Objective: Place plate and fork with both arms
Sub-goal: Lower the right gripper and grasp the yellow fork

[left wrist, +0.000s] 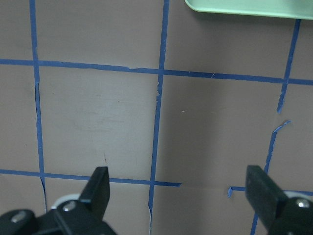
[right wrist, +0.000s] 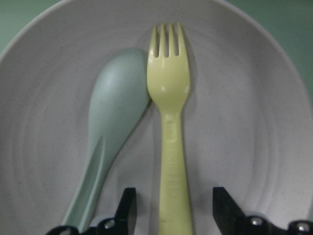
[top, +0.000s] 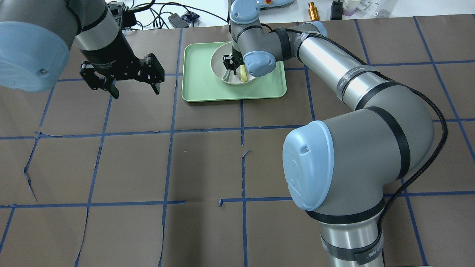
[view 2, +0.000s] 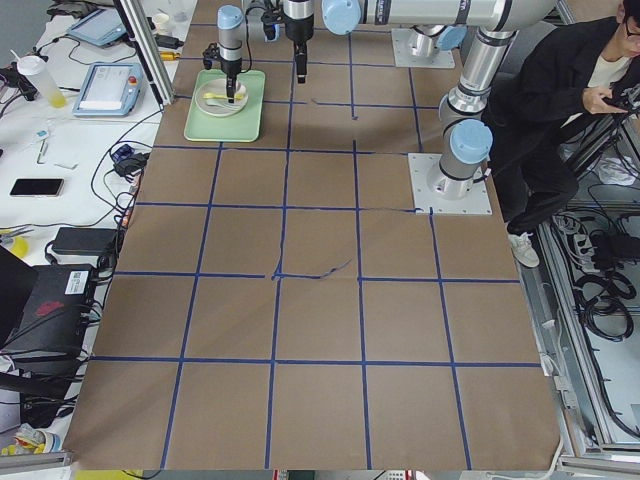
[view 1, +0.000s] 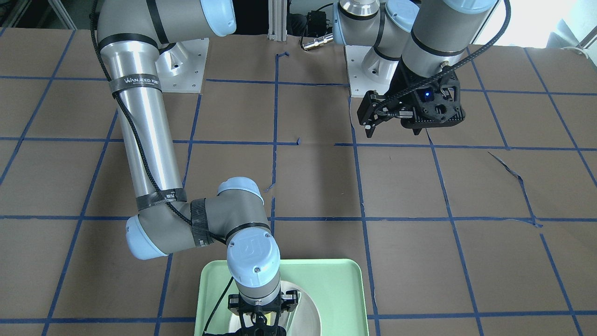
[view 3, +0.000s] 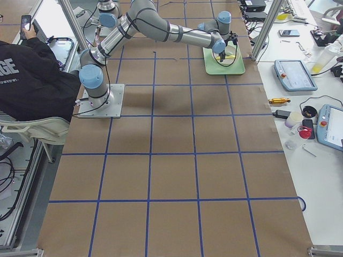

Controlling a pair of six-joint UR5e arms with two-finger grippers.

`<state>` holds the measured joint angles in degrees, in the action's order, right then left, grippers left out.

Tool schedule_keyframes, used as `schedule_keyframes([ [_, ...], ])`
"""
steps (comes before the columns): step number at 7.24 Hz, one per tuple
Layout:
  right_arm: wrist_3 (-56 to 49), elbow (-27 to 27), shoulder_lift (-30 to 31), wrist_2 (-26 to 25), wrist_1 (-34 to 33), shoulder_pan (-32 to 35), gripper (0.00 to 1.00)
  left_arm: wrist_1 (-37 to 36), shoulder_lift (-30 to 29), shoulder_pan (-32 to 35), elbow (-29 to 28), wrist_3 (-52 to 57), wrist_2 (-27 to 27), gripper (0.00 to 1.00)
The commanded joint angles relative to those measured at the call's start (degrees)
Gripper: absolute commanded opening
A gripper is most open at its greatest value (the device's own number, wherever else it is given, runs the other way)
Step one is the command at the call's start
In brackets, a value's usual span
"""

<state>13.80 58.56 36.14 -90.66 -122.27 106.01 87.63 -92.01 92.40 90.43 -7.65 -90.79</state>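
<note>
The yellow fork (right wrist: 171, 137) is only leaning on the edge of the spoon's bowl (right wrist: 147, 87), so the fork will come away alone when I lift its handle.
The off-white plate (top: 217, 65) lies in the mint-green tray (top: 200, 85). The yellow fork (right wrist: 171, 98) lies on the plate (right wrist: 244, 98) beside a pale grey-green spoon (right wrist: 115, 103). My right gripper (right wrist: 176, 210) is open just above the plate, its two fingers on either side of the fork's handle without touching it. In the overhead view the right gripper (top: 230, 66) stands over the plate with the fork (top: 243, 74) beside it. My left gripper (top: 135, 89) is open and empty, hovering above the table to the tray's left.
The tray's edge shows at the top of the left wrist view (left wrist: 244, 6). The table is brown paper with blue tape lines. Cables and small items lie beyond the table's far edge (top: 178, 18). A person (view 2: 570, 90) sits by the robot's base.
</note>
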Motion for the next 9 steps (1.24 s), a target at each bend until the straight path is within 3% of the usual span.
schedule_keyframes([
  [1, -0.1, 0.2, -0.1, -0.8, -0.1, 0.0, 0.10, 0.0, -0.2, 0.1, 0.1, 0.0, 0.1, 1.00],
  [2, -0.1, 0.2, 0.0, -0.8, 0.0, 0.0, 0.00, 0.0, -0.2, 0.1, 0.0, 0.0, 0.1, 1.00],
  [6, -1.9, 1.4, 3.7, -0.6, 0.5, -0.2, 0.00, 0.0, -0.2, 0.0, 0.1, 0.0, 0.0, 1.00],
  [9, -7.1, 4.5, 6.5, -0.7, 0.8, -5.7, 0.00, 0.0, -0.3, 0.0, 0.2, 0.1, 0.0, 1.00],
])
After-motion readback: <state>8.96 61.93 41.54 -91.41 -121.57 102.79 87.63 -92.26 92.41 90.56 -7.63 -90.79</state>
